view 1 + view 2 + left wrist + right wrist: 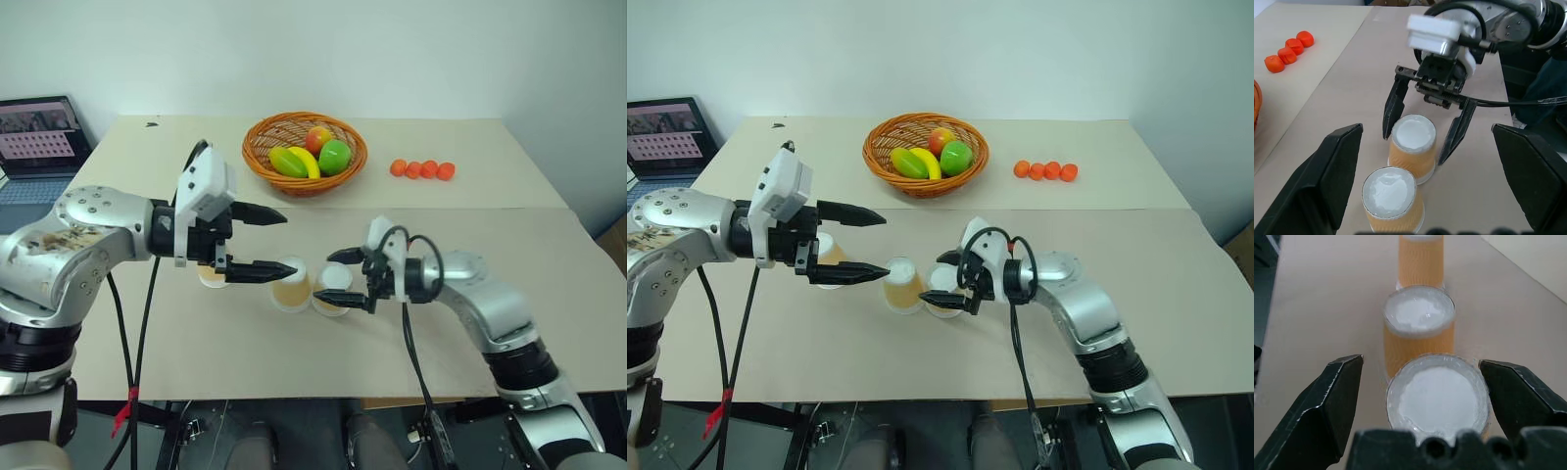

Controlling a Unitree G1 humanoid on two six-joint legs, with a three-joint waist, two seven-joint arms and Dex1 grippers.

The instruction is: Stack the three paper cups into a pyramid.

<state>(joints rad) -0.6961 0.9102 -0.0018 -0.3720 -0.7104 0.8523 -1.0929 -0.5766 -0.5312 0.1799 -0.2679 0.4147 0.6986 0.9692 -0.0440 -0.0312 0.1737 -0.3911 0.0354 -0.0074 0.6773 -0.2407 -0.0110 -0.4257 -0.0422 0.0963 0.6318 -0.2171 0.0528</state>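
A cup (334, 276) close beside the middle cup is between my right gripper's fingers, so next my right gripper moves back before my left gripper stacks the lone cup (830, 251).
Three paper cups stand upside down, white bases up, in a row on the beige table. The left cup (210, 278) is partly hidden behind my left gripper (281, 244), which hovers open with its lower fingertip near the middle cup (291, 287). My right gripper (327, 279) is open, its fingers (1393, 108) on either side of the right cup (335, 290) with small gaps showing. In the right wrist view, the three cups line up: near (1437, 404), middle (1419, 325), far (1420, 259). No cup rests on another.
A wicker basket (294, 118) of fruit stands at the back centre. A few small orange balls (422, 169) lie to its right. A laptop (34, 147) sits beyond the table's left edge. Bare tabletop lies to the right and in front of the cups.
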